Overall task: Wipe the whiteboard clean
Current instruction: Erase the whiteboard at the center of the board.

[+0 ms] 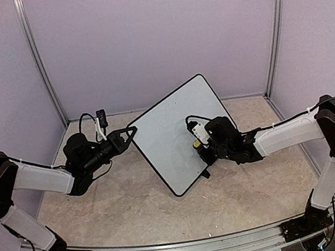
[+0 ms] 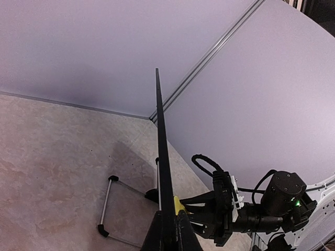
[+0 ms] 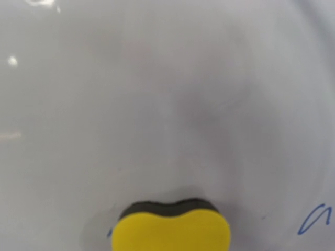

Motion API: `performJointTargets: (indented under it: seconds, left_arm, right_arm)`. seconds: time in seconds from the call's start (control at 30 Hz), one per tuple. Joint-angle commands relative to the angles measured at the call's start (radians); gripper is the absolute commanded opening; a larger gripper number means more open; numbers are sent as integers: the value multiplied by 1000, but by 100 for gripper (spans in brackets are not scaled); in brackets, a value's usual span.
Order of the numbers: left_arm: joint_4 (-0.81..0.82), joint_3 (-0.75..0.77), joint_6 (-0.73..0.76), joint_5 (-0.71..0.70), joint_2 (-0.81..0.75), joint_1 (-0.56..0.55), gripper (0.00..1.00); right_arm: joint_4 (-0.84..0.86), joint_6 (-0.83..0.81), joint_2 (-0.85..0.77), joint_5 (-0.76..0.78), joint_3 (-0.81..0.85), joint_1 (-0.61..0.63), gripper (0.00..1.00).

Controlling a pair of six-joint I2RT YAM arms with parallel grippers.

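Observation:
My right gripper needs to keep wiping the sponge back and forth over this part of the whiteboard, because blue writing (image 3: pixel 315 218) is still left right beside the sponge's dark pad (image 3: pixel 168 207).
The whiteboard (image 1: pixel 168 128) stands tilted on the table, its white face toward the right arm. My left gripper (image 1: pixel 132 132) is shut on its left corner. In the left wrist view the whiteboard (image 2: pixel 161 146) is a thin black edge running up from the left gripper (image 2: pixel 168 238), whose fingers clamp it from both sides. My right gripper (image 1: pixel 199 147) is shut on a yellow sponge (image 1: pixel 196 143) and presses it against the board's face. In the right wrist view the whiteboard (image 3: pixel 157 99) fills the frame and the sponge (image 3: pixel 171 232), dark pad forward, touches it. A blue mark (image 3: pixel 315 219) shows at the lower right. The right fingers are hidden there.
The board's silver wire stand (image 2: pixel 106 206) rests on the beige table (image 1: pixel 116 201) behind the board. Lavender walls with metal posts (image 1: pixel 40 62) enclose the back and sides. The right arm (image 2: pixel 267 209) reaches in on the board's white face side.

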Motion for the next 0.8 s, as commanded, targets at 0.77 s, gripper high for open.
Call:
performJointTargets:
  seconds: [0.77]
  left_arm:
    - [109,1,9,97,-3,-14,0]
  right_arm:
    - [95,-6,55,-96,32,-23,0]
